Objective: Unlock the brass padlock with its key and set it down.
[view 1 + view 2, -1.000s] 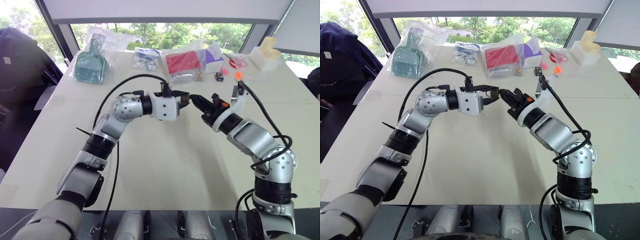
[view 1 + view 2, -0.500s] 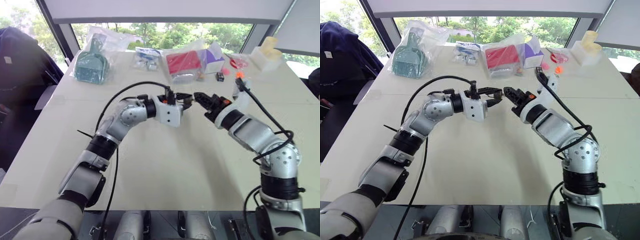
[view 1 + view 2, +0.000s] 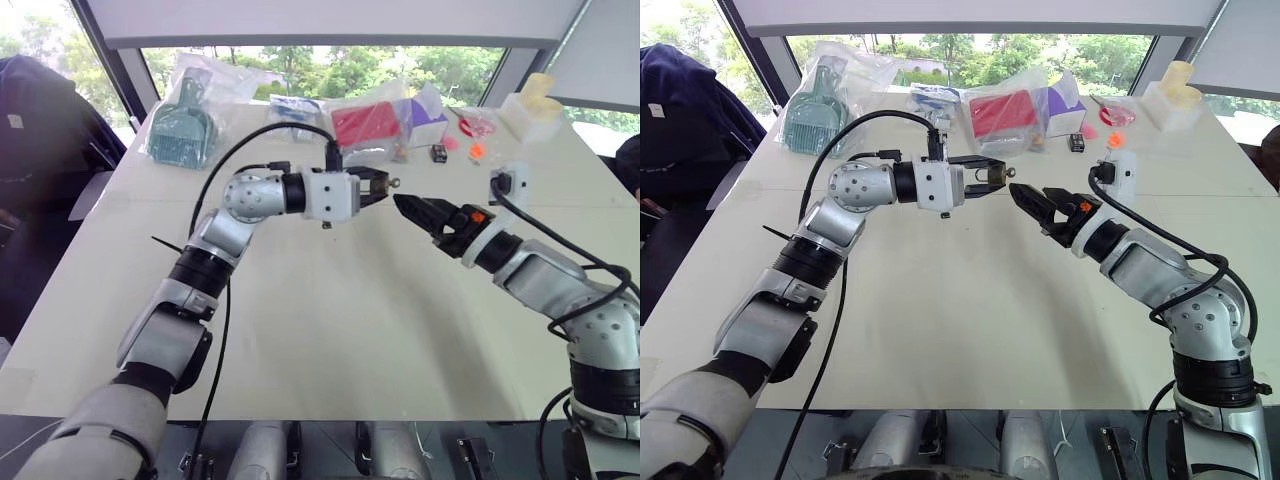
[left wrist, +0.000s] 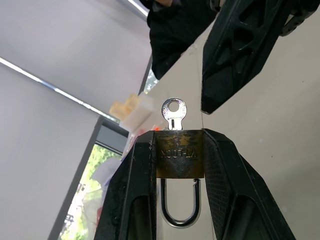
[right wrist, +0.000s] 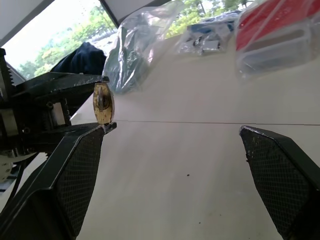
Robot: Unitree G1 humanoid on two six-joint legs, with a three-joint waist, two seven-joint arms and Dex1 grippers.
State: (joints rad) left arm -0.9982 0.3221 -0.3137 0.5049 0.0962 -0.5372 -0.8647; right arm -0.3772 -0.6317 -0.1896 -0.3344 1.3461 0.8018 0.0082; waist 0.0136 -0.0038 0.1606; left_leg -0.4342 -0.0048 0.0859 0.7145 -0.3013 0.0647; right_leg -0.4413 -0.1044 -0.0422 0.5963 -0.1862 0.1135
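Observation:
The shackle's notched leg [image 4: 196, 184] is already clear of the padlock's body, so the robot's right gripper should take the padlock by its key end [image 4: 176, 131] from the left gripper and lower it.
My left gripper [image 3: 378, 186] is held level above the table's middle, shut on the brass padlock [image 4: 180, 153]. The padlock sits clamped between both fingers, its silvery shackle [image 4: 178, 207] pointing back toward the wrist. The key [image 4: 173, 112] sticks out of the padlock's free end, away from the fingers. My right gripper [image 3: 412, 210] hovers a short way to the right of the key, pointing at it, open and holding nothing. In the right wrist view the padlock [image 5: 102, 103] shows just beyond one fingertip [image 5: 99, 133].
Along the table's [image 3: 330, 330] far edge lie a bagged teal item [image 3: 180, 130], a bagged red box [image 3: 365, 125], a purple box [image 3: 425, 115], a small black block [image 3: 438, 153], orange bits [image 3: 477, 150] and a white object [image 3: 530, 110].
My right gripper, shut at the key a second ago, has opened, let go and drawn back to the right while rolling. The left gripper still holds the padlock.

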